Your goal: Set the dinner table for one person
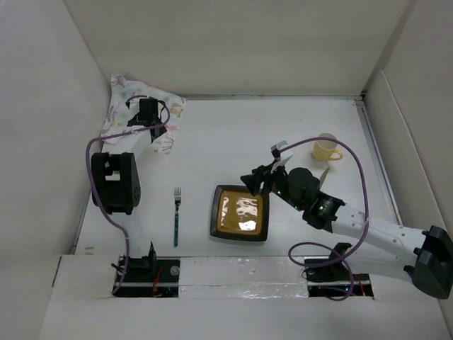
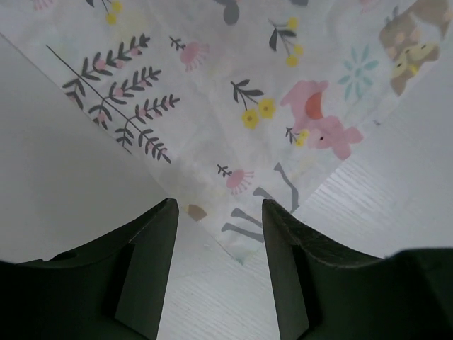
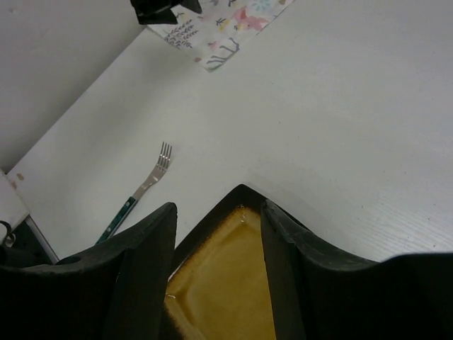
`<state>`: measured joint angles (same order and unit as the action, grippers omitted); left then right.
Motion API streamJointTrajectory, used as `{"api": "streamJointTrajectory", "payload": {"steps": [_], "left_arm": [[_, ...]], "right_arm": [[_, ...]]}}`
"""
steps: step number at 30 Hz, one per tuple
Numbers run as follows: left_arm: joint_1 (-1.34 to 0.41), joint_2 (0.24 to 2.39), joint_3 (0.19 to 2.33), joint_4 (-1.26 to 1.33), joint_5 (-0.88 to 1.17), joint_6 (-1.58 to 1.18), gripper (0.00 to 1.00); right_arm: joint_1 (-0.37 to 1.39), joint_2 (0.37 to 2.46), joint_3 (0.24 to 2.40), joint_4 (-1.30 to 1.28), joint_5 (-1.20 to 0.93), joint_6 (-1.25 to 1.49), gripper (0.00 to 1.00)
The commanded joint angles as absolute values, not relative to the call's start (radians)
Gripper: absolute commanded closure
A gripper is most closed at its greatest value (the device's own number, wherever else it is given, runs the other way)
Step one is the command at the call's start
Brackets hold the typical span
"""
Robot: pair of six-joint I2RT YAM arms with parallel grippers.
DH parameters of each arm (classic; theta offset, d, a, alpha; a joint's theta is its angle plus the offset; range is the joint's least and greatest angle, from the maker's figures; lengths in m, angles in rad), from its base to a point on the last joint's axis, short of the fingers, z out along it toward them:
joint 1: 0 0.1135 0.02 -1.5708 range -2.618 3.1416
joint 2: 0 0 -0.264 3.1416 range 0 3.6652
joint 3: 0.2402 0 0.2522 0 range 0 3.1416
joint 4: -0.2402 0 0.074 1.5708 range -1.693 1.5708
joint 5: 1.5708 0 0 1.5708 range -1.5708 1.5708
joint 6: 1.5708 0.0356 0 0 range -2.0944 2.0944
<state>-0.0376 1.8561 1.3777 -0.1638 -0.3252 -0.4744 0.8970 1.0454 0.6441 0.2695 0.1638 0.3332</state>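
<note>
The placemat lies rumpled (image 1: 122,110) in the far corner of the table, so the robot's left gripper should draw it inward by its near corner before the robot moves the plate.
The dinner table (image 1: 233,134) is a plain white surface. A printed cloth placemat (image 1: 120,117) lies rumpled in its far left corner. My left gripper (image 1: 147,113) hangs over it, open, and one placemat (image 2: 233,106) corner lies on the table between the fingers (image 2: 152,241), untouched. A square plate (image 1: 241,212) with a black rim and a yellow middle sits at the near centre. My right gripper (image 1: 258,180) stands open above the plate's (image 3: 226,283) far corner, one finger on each side of it. A green-handled fork (image 1: 176,216) lies left of the plate.
A yellow cup (image 1: 325,149) stands at the right, behind my right arm. Off-white panel walls close in the table on the left, back and right. In the right wrist view the fork (image 3: 141,191) and the placemat (image 3: 219,28) show beyond the plate.
</note>
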Motion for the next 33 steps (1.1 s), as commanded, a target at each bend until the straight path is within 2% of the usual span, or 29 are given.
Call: {"api": "streamJointTrajectory", "payload": {"steps": [1, 17, 22, 23, 24, 27, 28, 33], "left_arm": [[-0.040, 1.909, 1.440, -0.236, -0.292, -0.449, 0.52], [-0.130, 2.005, 1.367, -0.232, -0.245, -0.456, 0.52], [-0.153, 1.997, 1.325, -0.216, -0.245, -0.475, 0.57], [-0.153, 1.997, 1.324, -0.215, -0.244, -0.477, 0.60], [-0.153, 2.000, 1.321, -0.213, -0.247, -0.474, 0.72], [-0.153, 2.011, 1.338, -0.213, -0.245, -0.469, 0.96], [-0.153, 2.020, 1.351, -0.221, -0.241, -0.471, 1.00], [-0.221, 1.996, 1.379, -0.204, -0.147, -0.474, 1.00]], "right_arm": [[0.905, 1.038, 0.640, 0.328, 0.152, 0.330, 0.44], [0.905, 1.100, 0.667, 0.313, 0.152, 0.336, 0.44], [0.905, 1.086, 0.666, 0.301, 0.172, 0.328, 0.43], [0.905, 1.082, 0.666, 0.298, 0.178, 0.328, 0.44], [0.905, 1.074, 0.664, 0.301, 0.179, 0.330, 0.43], [0.905, 1.063, 0.660, 0.298, 0.176, 0.330, 0.43], [0.905, 1.060, 0.661, 0.298, 0.173, 0.330, 0.44], [0.905, 1.054, 0.660, 0.291, 0.184, 0.325, 0.44]]}}
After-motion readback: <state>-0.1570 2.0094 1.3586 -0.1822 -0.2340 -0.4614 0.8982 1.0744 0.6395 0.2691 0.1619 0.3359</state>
